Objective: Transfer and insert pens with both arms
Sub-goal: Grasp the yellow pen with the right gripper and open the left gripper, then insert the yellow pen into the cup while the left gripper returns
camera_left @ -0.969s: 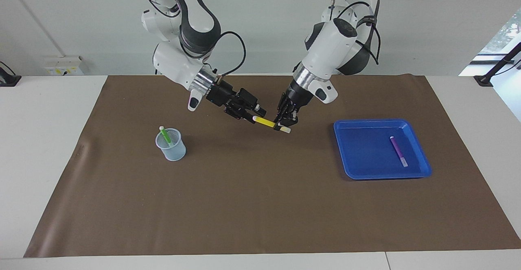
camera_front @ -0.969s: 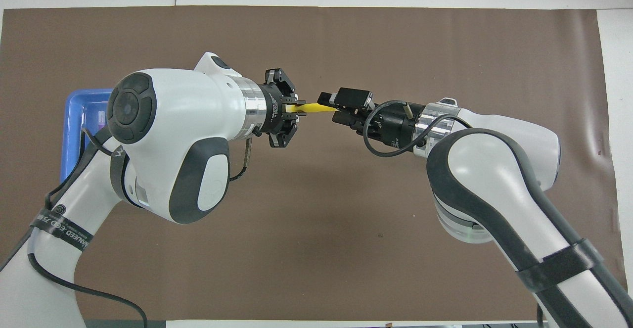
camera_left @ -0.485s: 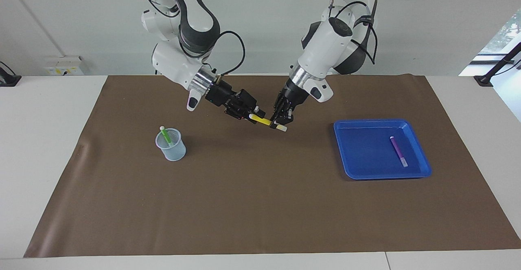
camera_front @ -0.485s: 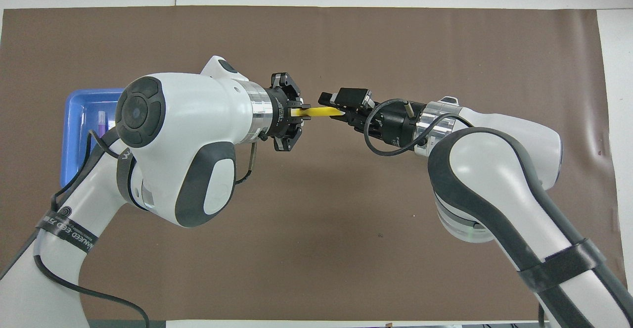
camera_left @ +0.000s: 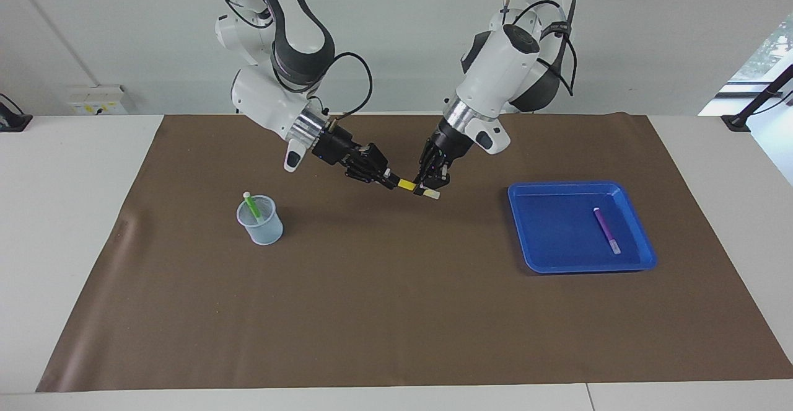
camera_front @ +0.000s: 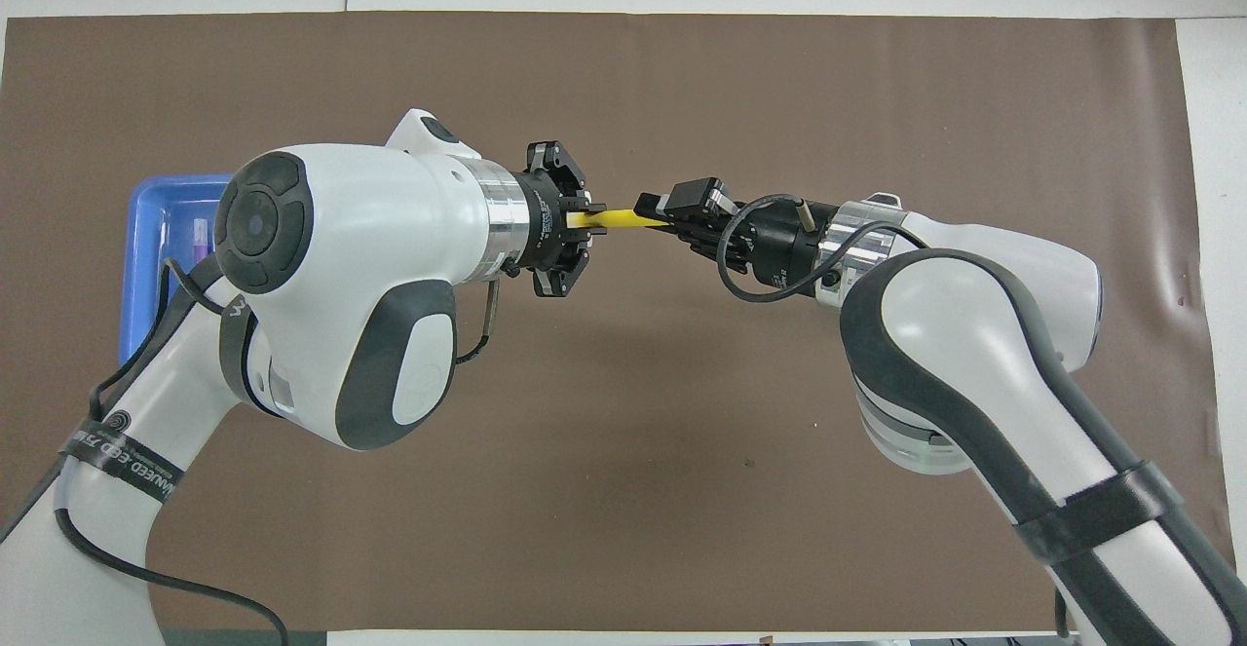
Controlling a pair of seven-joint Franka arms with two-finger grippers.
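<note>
I should open my left gripper and move it back to the purple pen (camera_left: 606,230) before my right gripper reaches the cup, because both grippers are shut on the yellow pen (camera_front: 632,219).
The yellow pen (camera_left: 407,185) (camera_front: 619,221) hangs above the middle of the brown mat, held at both ends. My left gripper (camera_left: 430,186) (camera_front: 590,218) is shut on the end with the pale tip. My right gripper (camera_left: 388,181) (camera_front: 656,214) is shut on the other end. The green pen (camera_left: 251,205) stands tilted in a clear cup (camera_left: 261,224) toward the right arm's end of the table. The purple pen (camera_left: 606,229) (camera_front: 200,237) lies flat in a blue tray (camera_left: 533,256) (camera_front: 146,227) toward the left arm's end. In the overhead view the right arm hides the cup.
A brown mat (camera_left: 396,312) covers most of the white table. A wall socket box (camera_left: 96,99) and a black clamp (camera_left: 746,116) sit at the table's edges near the robots. Both arms' elbows hang over the mat's nearer half.
My right gripper's fingers have shut on the yellow pen's free end. Both hands have shifted slightly with the pen toward the left arm's end; the left grip is unchanged.
</note>
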